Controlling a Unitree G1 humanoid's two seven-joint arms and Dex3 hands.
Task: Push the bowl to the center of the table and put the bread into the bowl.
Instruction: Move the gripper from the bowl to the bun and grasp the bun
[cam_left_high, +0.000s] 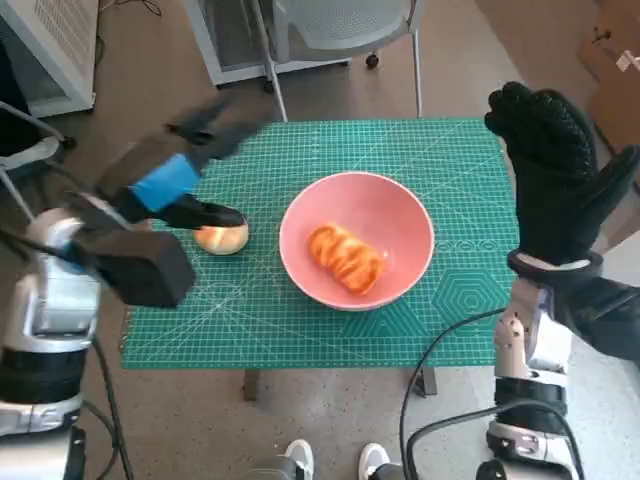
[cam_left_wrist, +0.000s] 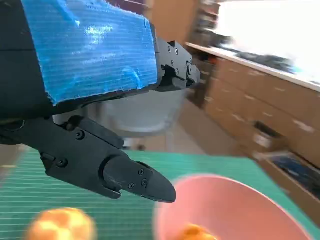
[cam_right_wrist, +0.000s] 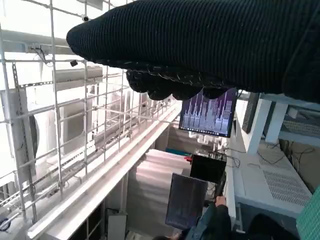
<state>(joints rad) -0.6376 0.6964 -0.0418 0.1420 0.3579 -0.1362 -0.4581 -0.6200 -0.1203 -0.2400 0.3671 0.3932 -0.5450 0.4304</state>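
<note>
The round bun (cam_left_high: 222, 238) will come to rest leaning on the twisted bread (cam_left_high: 346, 258) when I lower the bun in, because that bread takes up the middle of the pink bowl.
A pink bowl (cam_left_high: 357, 240) sits near the middle of the green cutting mat (cam_left_high: 300, 320), with a glazed twisted bread (cam_left_high: 346, 258) lying inside it. A round bun (cam_left_high: 221, 238) lies on the mat just left of the bowl. My left hand (cam_left_high: 185, 175) hovers above the bun, blurred, fingers apart and holding nothing. In the left wrist view its fingers (cam_left_wrist: 125, 175) hang over the bun (cam_left_wrist: 61, 224) beside the bowl (cam_left_wrist: 235, 210). My right hand (cam_left_high: 550, 160) is raised at the mat's right edge, fingers spread upward, empty.
A grey chair (cam_left_high: 340, 30) stands behind the table's far edge. Cardboard boxes (cam_left_high: 610, 60) lie at the far right. Feet (cam_left_high: 330, 460) show below the table's near edge. In the right wrist view a person (cam_right_wrist: 215, 220) sits by monitors.
</note>
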